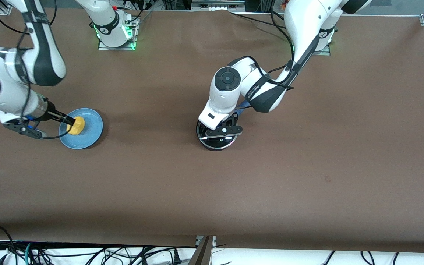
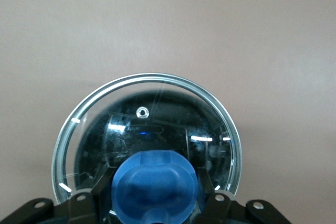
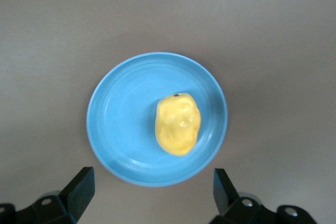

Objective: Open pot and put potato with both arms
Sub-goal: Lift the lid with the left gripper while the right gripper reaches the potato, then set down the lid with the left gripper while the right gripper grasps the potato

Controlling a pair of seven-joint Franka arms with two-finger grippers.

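The black pot (image 1: 215, 148) should be empty when I carry the potato in, because only black can be seen through the glass lid (image 1: 217, 142).
The black pot (image 1: 217, 144) stands mid-table with its glass lid (image 2: 147, 119) held just above it; its blue handle (image 1: 242, 106) peeks out under the left arm. My left gripper (image 1: 223, 129) is down on the lid, and its fingers press both sides of the blue knob (image 2: 155, 187). The yellow potato (image 1: 76, 126) lies on a light-blue plate (image 1: 90, 134) toward the right arm's end of the table. My right gripper (image 1: 68, 120) hangs over the plate's edge beside the potato (image 3: 178, 124), open wide and empty, the plate near the middle of its wrist view (image 3: 152, 192).
The brown table cover (image 1: 307, 165) stretches wide around both objects. The plate (image 3: 118, 124) holds only the potato. Cables run along the table edge nearest the front camera.
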